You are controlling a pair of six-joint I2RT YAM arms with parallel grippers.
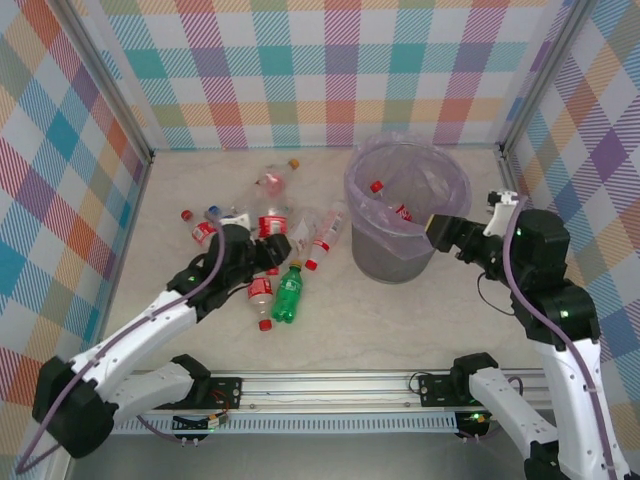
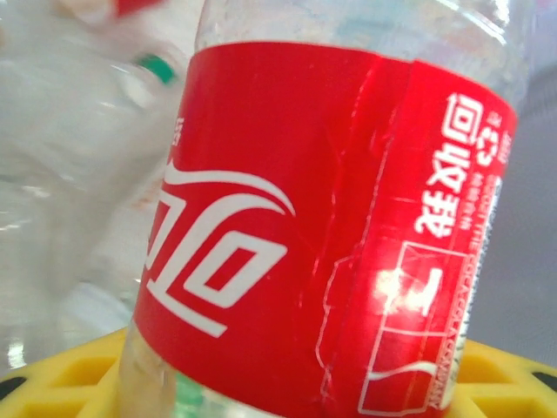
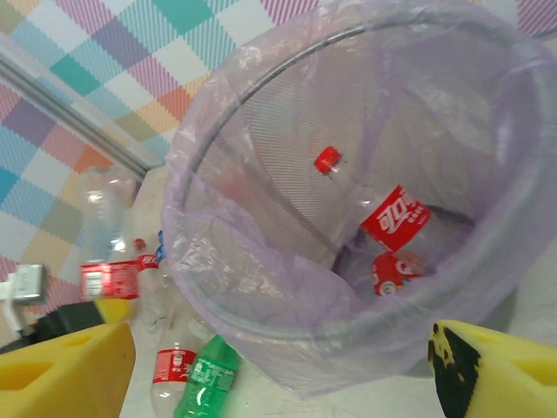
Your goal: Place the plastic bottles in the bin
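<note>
A blurred red patch can be seen through the clear bottle near an orange cap. I should expect another bottle with a red label to be hidden behind the clear bottle.
A clear bottle with a red label [image 2: 296, 235] stands between the yellow pads [image 2: 61, 374] of my left gripper [image 2: 287, 387], and both pads lie against its sides. In the top view that bottle [image 1: 272, 225] is in the cluster left of the bin, with my left gripper [image 1: 262, 252] at it. Other plastic bottles lie around it, among them a green one [image 1: 288, 293] and red-labelled ones [image 1: 261, 297] [image 1: 325, 235]. The grey bin [image 1: 405, 255] with its lavender bag holds two red-labelled bottles [image 3: 396, 218]. My right gripper [image 1: 437, 235] hangs open at the bin's right rim [image 3: 261, 322], with nothing in it.
More bottles lie further back [image 1: 270, 182] and to the left [image 1: 203, 230]. Checked walls close the table on three sides. The metal rail [image 1: 330, 390] with both arm bases runs along the near edge. Bare tabletop [image 1: 380, 320] lies between the bin and the rail.
</note>
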